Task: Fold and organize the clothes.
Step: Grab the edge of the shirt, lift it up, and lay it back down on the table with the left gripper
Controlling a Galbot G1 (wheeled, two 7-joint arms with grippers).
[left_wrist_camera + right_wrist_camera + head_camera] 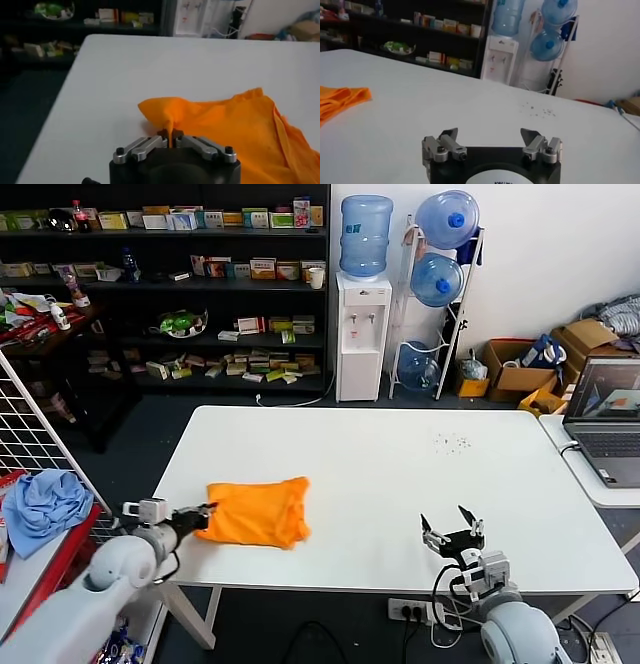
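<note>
It's too early for my left gripper to swing the orange T-shirt back and lay it near the table's middle, because it is still moving the T-shirt out toward the table's end by the rack.
The orange T-shirt lies folded into a small bundle on the white table, near its front left part. My left gripper sits at the bundle's left edge and is shut on a pinch of the orange cloth. In the left wrist view the fabric rises in a thin fold between the fingers of the left gripper. My right gripper hovers over the table's front right, open and empty. In the right wrist view the right gripper has bare tabletop beneath it, and the shirt shows far off.
A light blue cloth lies on a red rack left of the table, beside a wire grid. A laptop sits on a second table at the right. Shelves, a water dispenser and boxes stand behind.
</note>
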